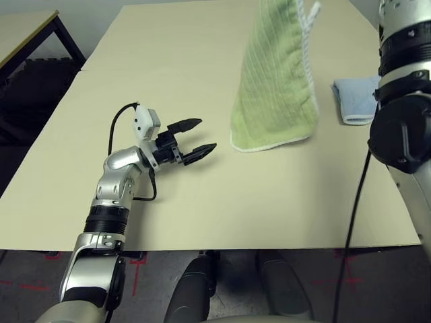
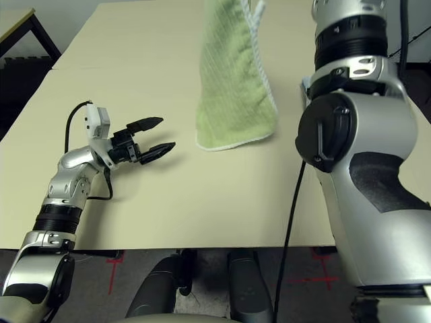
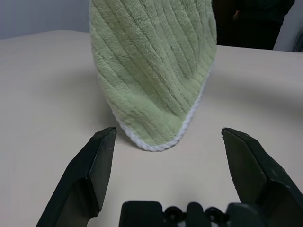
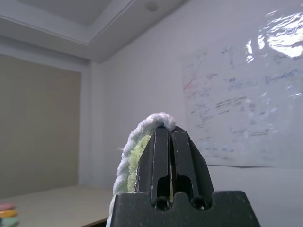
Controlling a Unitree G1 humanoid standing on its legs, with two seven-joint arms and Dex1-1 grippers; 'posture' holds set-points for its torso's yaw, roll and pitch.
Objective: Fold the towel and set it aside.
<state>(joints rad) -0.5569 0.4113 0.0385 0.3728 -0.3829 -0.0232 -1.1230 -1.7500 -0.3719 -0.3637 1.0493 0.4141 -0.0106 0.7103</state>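
Note:
The towel's lower end hangs just beyond the tips of my left gripper's open fingers, so my left gripper needs to move over to the towel next.
The light green towel with white edging hangs down from above the table, its lower edge just touching or barely above the tabletop. My right gripper is shut on the towel's top edge, held high with the fingers pointing up. My left gripper stands open low over the table, left of the towel's hanging end and a short way from it, fingers pointing toward it with nothing between them.
A small light blue folded cloth lies on the beige table to the right of the towel, near my right arm. A beige-topped side table with dark legs stands off the far left corner.

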